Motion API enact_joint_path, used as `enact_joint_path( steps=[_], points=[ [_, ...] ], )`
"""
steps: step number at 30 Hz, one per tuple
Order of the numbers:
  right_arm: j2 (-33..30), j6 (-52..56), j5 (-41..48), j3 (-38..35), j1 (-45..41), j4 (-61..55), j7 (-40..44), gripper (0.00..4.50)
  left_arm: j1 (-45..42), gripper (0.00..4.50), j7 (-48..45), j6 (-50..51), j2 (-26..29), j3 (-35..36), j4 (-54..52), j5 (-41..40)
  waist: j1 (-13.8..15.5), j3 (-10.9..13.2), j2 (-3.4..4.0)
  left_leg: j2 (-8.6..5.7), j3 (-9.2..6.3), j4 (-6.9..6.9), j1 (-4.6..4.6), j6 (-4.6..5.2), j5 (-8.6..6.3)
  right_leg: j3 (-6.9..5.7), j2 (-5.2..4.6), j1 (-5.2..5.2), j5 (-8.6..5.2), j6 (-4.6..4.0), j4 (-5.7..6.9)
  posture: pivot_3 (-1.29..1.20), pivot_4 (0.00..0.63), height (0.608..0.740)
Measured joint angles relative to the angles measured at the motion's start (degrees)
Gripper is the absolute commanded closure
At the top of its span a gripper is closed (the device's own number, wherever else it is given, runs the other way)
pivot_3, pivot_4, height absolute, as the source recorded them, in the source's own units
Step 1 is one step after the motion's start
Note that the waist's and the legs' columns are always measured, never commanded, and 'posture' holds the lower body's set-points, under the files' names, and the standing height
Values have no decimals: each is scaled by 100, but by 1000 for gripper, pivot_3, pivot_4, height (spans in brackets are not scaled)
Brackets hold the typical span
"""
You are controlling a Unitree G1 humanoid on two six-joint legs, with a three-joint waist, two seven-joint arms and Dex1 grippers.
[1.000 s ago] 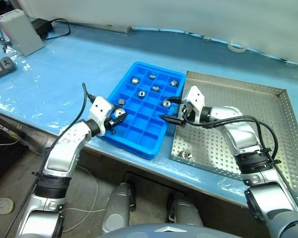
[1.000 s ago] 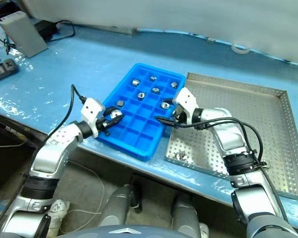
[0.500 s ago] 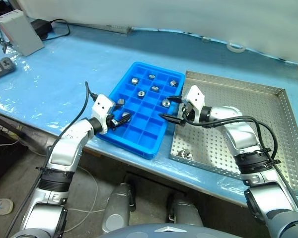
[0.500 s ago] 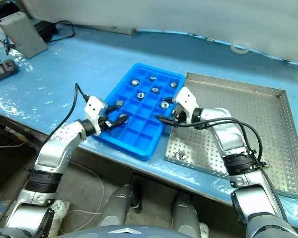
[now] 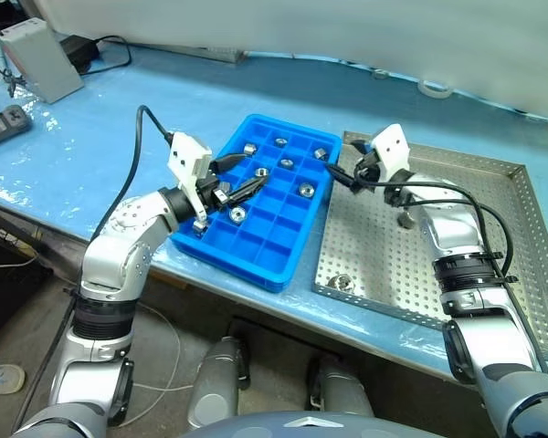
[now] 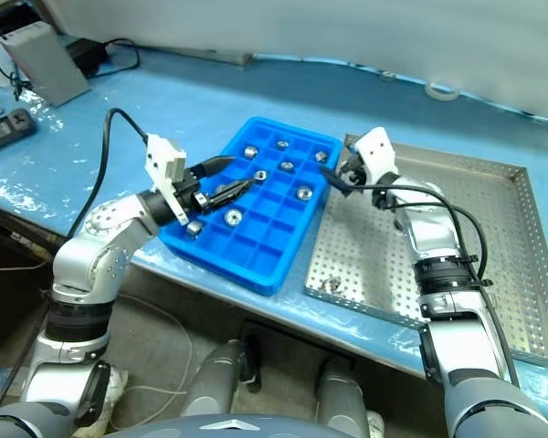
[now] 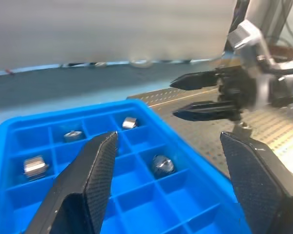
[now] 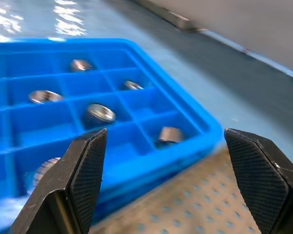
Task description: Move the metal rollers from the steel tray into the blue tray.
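The metal roller (image 5: 342, 283) is flat on the bottom of the steel tray near the tray's corner. The roller should slide free and stay upright when I pull.
The blue tray (image 5: 276, 245) holds several metal rollers, among them one (image 5: 238, 214) in a near compartment and one (image 5: 305, 190) by its right rim. My left gripper (image 5: 247, 173) hovers open and empty above the tray's left half. My right gripper (image 5: 342, 173) is open and empty over the far-left corner of the steel tray (image 5: 457, 265), pointing at the blue tray. One roller (image 5: 343, 283) lies at the steel tray's near-left corner and another (image 5: 405, 219) beside my right forearm. The left wrist view looks across rollers (image 7: 161, 165) to the right gripper (image 7: 185, 95).
Both trays sit side by side on a table under blue sheeting (image 5: 119, 128). A grey box (image 5: 36, 57) with cables and a dark remote (image 5: 0, 123) sit at the far left. A tape roll (image 5: 434, 87) lies at the back. The table's near edge runs just below the trays.
My left gripper opened and let its roller drop into a near compartment, then rose and swung right. My right gripper drew away from the blue tray's near-right rim toward the steel tray's far-left corner.
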Motion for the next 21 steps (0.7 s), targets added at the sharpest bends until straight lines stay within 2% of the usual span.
enact_joint_path(
  steps=[3, 6, 11, 15, 21],
  points=[
    [-13, -119, -229, -70, -14, 536, -413, 465, -105, 947, -101, 213, -115, -121, 133, -204, -13, 0, 0, 0, 2, 0, -9, 1, 1, 0, 0, -10, 0, 0, 1, 57, 150, 740],
    [-154, -119, -240, -139, 77, 580, -362, 465, -175, 947, -230, 329, -202, -229, 265, -337, -26, 0, 0, 1, 1, 1, -20, 7, 1, 0, 1, -19, 0, 0, 1, 31, 150, 740],
    [-507, -9, -2, -227, 930, -221, 318, 465, -366, 947, -502, 250, -182, -466, 652, -271, -33, 0, 1, 1, 2, 7, -14, 36, -3, -2, 0, -6, 0, 1, -5, -17, 150, 740],
    [-676, 253, 111, -422, 1350, -469, 373, 465, -404, 947, -661, 55, -164, -659, 1012, -65, -89, 0, 1, 1, 2, 13, -11, 27, -5, -1, 0, -2, 0, 0, -3, -40, 150, 740],
    [-685, 294, 123, -627, 1451, -618, 112, 465, -560, 947, -801, -146, -246, -830, 1266, 112, -180, -1, 1, 1, 3, 12, 17, 24, -2, 2, 0, 19, 1, 0, 0, -62, 150, 740]
  ],
)
